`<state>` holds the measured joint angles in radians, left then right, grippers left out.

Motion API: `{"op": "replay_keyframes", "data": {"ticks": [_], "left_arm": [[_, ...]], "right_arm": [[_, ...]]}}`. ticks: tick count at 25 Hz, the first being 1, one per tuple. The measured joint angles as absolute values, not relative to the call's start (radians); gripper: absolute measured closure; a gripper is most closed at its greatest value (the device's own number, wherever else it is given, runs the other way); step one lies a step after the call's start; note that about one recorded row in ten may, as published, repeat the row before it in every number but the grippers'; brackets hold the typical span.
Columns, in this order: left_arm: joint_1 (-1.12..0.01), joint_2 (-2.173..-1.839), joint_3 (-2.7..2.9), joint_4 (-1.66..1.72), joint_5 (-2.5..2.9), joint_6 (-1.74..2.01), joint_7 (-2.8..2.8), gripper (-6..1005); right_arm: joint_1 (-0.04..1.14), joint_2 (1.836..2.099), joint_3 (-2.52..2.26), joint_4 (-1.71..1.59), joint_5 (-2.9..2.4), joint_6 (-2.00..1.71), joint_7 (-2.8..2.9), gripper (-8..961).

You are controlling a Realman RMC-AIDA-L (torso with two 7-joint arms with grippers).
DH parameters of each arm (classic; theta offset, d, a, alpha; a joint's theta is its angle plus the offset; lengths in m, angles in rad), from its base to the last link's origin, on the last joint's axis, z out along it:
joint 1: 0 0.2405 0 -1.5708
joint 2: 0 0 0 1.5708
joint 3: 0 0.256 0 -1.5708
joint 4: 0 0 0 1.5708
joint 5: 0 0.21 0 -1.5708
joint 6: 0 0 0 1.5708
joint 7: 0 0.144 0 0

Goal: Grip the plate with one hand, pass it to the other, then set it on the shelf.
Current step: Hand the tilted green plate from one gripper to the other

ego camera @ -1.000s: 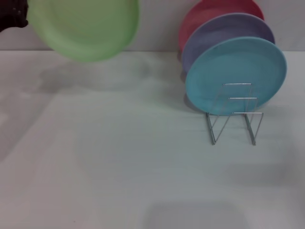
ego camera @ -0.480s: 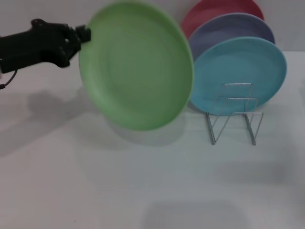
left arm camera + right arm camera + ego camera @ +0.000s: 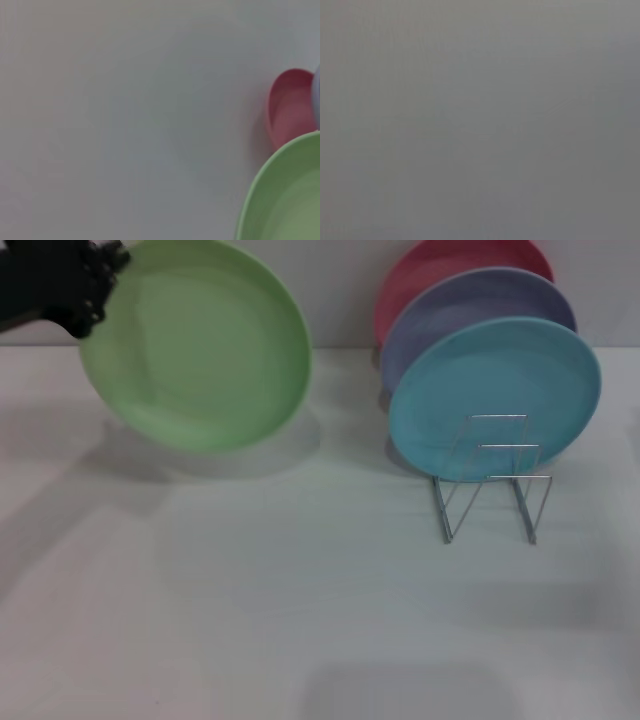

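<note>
The light green plate [image 3: 195, 345] is hanging close to the wall. My left gripper should pull it back and bring the plate's free rim [image 3: 306, 365] to my right gripper.
The light green plate [image 3: 200, 345] hangs tilted in the air at the upper left of the head view, above the white table [image 3: 300, 620]. My left gripper [image 3: 100, 285] is shut on its upper left rim. The plate's edge also shows in the left wrist view [image 3: 285, 200]. The silver wire shelf [image 3: 492, 480] stands on the table at the right, well apart from the plate. My right gripper is out of view; its wrist view shows only plain grey.
A light blue plate [image 3: 495, 395], a lavender plate [image 3: 470, 305] and a red plate [image 3: 450, 265] stand in the shelf's rear slots. The red plate also shows in the left wrist view [image 3: 290, 107]. A wall runs behind the table.
The green plate swung in toward the middle and lower, then moved back to the left and up with my left gripper. The shelf and its plates have not moved.
</note>
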<state>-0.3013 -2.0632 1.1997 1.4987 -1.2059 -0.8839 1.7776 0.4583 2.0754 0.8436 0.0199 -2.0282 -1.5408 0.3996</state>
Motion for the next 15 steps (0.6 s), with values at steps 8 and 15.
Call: {"op": "replay_keyframes", "data": {"ticks": [8, 15], "left_arm": [[-0.146, -2.066, 1.551, 1.642, -0.91, -0.319, 1.931, 970], [-0.144, -2.061, 1.736, 1.517, -0.795, 0.153, 1.92, 970]], "right_arm": [[0.457, 2.075, 0.844, 0.02, -2.028, -1.543, 0.405, 272], [0.457, 2.076, 0.844, 0.027, -2.027, -1.541, 0.406, 272]]}}
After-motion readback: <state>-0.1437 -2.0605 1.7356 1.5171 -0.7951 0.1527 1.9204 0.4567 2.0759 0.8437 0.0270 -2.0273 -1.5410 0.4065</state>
